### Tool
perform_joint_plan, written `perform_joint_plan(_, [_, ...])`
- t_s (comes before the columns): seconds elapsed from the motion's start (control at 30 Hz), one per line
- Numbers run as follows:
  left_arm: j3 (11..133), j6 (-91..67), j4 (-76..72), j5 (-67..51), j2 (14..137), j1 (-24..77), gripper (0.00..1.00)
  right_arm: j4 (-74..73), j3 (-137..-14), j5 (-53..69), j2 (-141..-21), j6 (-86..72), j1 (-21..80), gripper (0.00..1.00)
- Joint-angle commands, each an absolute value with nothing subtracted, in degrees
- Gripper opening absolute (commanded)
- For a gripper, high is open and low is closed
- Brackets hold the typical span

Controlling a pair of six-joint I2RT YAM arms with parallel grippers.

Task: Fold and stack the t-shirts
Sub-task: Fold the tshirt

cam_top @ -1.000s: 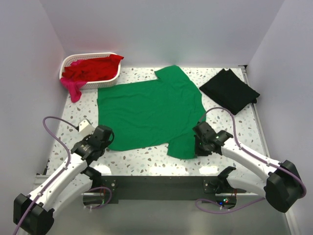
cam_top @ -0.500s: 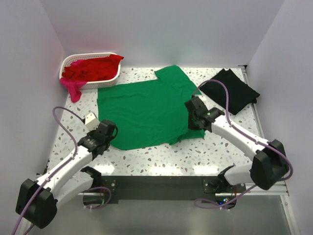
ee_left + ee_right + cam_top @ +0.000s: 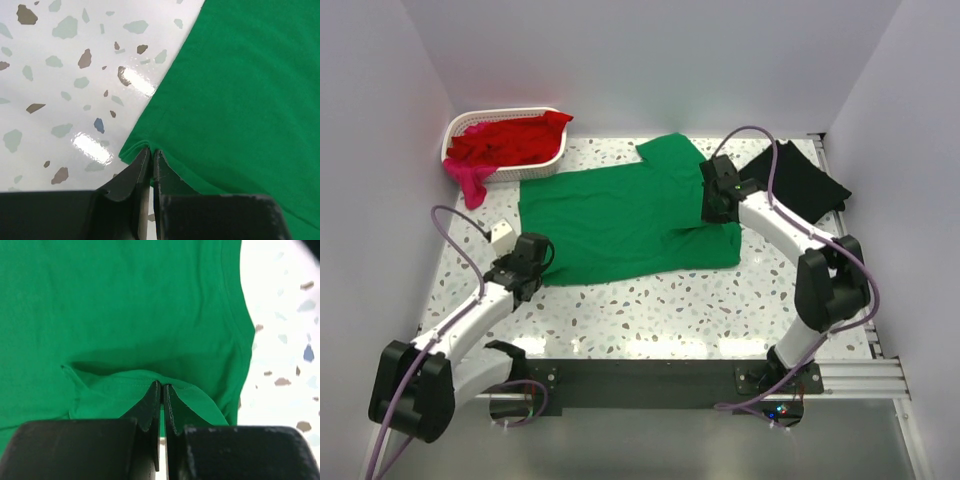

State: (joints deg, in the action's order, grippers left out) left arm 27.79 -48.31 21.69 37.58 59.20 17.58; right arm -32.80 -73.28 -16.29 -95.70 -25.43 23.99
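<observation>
My left gripper should keep pulling the hem corner over the t-shirt's flat body (image 3: 572, 222) and let go there, because the hem corner is in line with the green t-shirt's side edge (image 3: 156, 98).
The bright green t-shirt (image 3: 620, 220) lies spread on the table's middle. My left gripper (image 3: 523, 262) is shut on its near-left hem corner (image 3: 145, 147). My right gripper (image 3: 715, 205) is shut on the near-right sleeve edge (image 3: 150, 380), which is drawn back over the shirt body, leaving a fold at the shirt's right side. A black t-shirt (image 3: 790, 185) lies folded at the back right. Red shirts (image 3: 510, 140) fill the basket and a magenta-pink one (image 3: 472, 182) hangs over its rim.
The white lattice basket (image 3: 550, 163) stands at the back left corner. White walls enclose the table on three sides. Bare speckled tabletop (image 3: 720, 310) shows in front of the green shirt and along its left side (image 3: 60, 75).
My right gripper has carried the green shirt's near-right part away from the front edge up over the shirt body. My left gripper has shifted back with the hem corner, pulling the near edge back.
</observation>
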Motion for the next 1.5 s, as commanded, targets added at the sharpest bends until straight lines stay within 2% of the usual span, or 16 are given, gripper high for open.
perform_joint_plan(0.0, [32.4, -45.0, 16.1, 37.8, 62.7, 16.8, 0.0, -30.8, -79.9, -15.3, -98.4, -22.6, 22.4, 0.0])
perform_joint_plan(0.33, [37.5, -41.6, 14.7, 42.3, 66.3, 15.6, 0.0, -32.0, -90.1, -12.2, -102.7, -20.6, 17.8, 0.0])
perform_joint_plan(0.47, [41.2, -40.5, 14.4, 42.9, 72.5, 15.1, 0.0, -33.5, -94.6, -11.9, -106.2, -20.0, 17.1, 0.0])
perform_joint_plan(0.77, [43.5, -41.7, 13.5, 45.5, 79.7, 14.2, 0.0, -34.0, -98.1, -11.1, -110.7, -19.9, 15.7, 0.0])
perform_joint_plan(1.47, [61.3, -38.3, 18.1, 47.6, 99.1, 13.4, 0.02, -37.7, -107.6, -11.8, -120.6, -20.0, 14.7, 0.0])
